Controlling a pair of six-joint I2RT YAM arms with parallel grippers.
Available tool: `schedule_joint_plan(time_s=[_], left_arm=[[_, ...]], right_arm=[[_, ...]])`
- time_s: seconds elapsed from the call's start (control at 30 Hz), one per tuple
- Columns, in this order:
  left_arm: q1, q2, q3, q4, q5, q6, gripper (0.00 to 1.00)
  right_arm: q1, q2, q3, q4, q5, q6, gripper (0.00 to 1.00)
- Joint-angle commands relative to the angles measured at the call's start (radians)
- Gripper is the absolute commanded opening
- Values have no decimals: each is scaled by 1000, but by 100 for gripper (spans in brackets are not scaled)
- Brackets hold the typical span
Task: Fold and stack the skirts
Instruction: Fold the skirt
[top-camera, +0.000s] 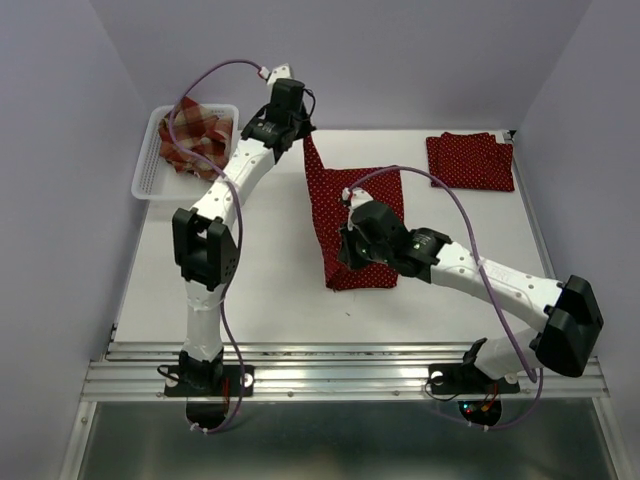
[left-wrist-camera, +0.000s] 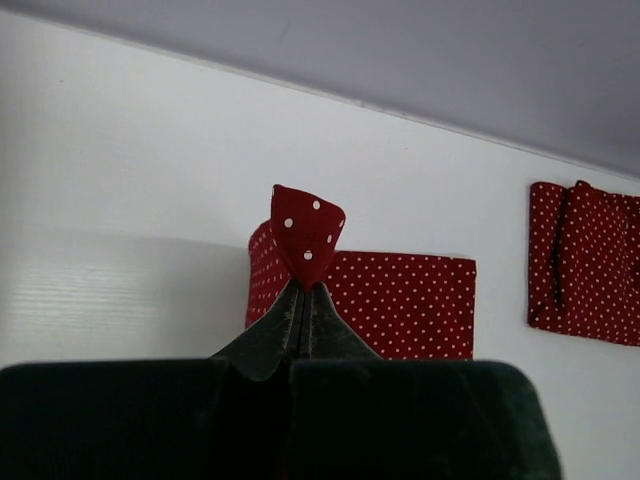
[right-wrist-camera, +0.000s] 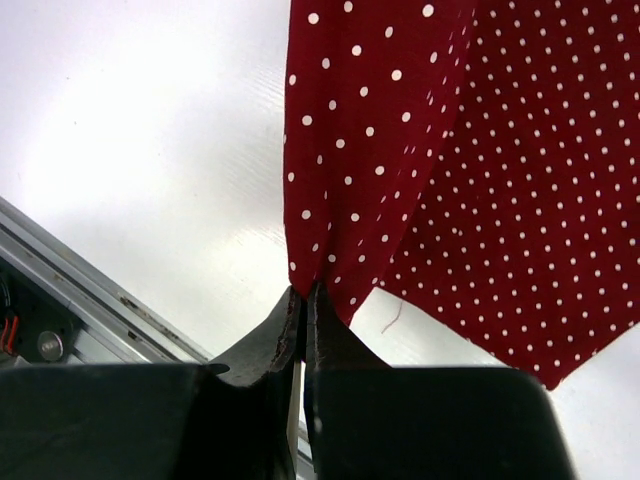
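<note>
One edge of the skirt is in both grippers and the other half (top-camera: 390, 195) lies flat, so my left gripper should continue to carry its corner until that corner meets the skirt's opposite corner (top-camera: 396, 174).
A dark red polka-dot cloth (top-camera: 358, 205) lies stretched down the middle of the table. My left gripper (top-camera: 303, 137) is shut on its far corner, and that pinched corner (left-wrist-camera: 306, 232) sticks up past the fingertips. My right gripper (top-camera: 344, 250) is shut on the cloth's near left edge, so the cloth (right-wrist-camera: 470, 170) hangs from the jaws. A second polka-dot cloth (top-camera: 470, 160) lies folded at the back right and also shows in the left wrist view (left-wrist-camera: 588, 265). The plaid cloth (top-camera: 196, 140) sits bunched in the basket.
The white slotted basket (top-camera: 150, 178) stands at the table's back left corner, right beside the left arm. The metal rail (top-camera: 340, 365) runs along the near edge, and purple walls close in the back and both sides.
</note>
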Motion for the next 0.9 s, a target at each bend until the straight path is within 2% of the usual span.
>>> schedule_joint_plan(time_s=[0.0,0.43,0.87], left_arm=[[-47,50,121,14,-20,-3,0],[-165,197,186,203,71,-24,0],[-198,352,216,361,154,-107,0]], right_arm=[[-31,-69,-47,-21,14,30,1],[-111,-152,-158,-44,41,80,1],[-208,-119,-245,-1,14,115,1]])
